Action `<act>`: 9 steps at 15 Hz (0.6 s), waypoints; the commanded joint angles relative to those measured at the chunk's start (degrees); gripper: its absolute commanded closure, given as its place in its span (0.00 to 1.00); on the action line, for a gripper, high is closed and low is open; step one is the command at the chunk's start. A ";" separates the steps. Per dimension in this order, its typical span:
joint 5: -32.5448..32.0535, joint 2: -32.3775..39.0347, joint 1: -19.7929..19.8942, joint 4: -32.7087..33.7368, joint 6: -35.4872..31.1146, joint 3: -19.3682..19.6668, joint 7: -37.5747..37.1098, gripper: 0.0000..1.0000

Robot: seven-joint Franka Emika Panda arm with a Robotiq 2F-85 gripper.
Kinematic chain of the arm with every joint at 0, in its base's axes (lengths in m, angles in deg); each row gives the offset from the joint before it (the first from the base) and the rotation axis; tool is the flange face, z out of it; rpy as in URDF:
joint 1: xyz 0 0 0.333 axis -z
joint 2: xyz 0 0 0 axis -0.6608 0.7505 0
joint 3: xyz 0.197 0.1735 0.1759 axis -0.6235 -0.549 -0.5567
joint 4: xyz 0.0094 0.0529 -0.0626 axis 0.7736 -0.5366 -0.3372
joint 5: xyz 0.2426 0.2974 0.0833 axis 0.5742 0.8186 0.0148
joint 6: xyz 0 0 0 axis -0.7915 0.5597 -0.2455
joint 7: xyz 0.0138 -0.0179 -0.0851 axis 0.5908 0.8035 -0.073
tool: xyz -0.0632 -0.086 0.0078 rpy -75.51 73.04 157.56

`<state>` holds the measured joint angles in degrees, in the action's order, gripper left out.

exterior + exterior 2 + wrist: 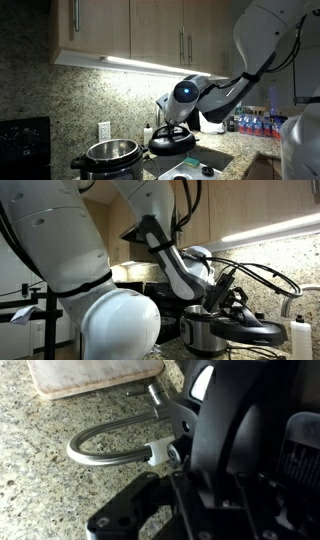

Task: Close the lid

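Observation:
The lid (172,143) is hanging on the sink's side of the open cooker. My gripper should bring the lid back over the cooker's opening (112,150) and then lower it.
The round black lid (172,143) hangs tilted just beside the open steel cooker (110,155), above the counter. My gripper (172,127) is shut on the raised handle on top of the lid. In both exterior views the lid (250,332) is next to the cooker (203,332) rather than on it, with the gripper (228,300) over it. In the wrist view, black lid parts (130,520) fill the upper right above my gripper (190,490). A curved steel faucet shows against the granite wall (100,440), with a white bottle by its end.
A wall outlet (104,130) and a small bottle (148,133) stand behind the cooker. A black stove (25,145) is beside it. Water bottles (255,125) line the back. A white bottle (302,335) stands near the lid. A wooden board (90,375) leans upright against the wall.

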<state>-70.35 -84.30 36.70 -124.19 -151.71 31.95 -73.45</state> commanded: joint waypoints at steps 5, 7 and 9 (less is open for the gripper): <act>0.97 -3.49 4.76 0.00 -0.03 4.76 2.05 0.98; 0.91 -3.59 5.73 0.02 0.00 5.40 2.29 0.98; 1.13 -3.55 5.70 0.02 0.12 5.14 2.37 0.98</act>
<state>-69.92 -84.86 41.67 -124.17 -151.72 37.83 -73.45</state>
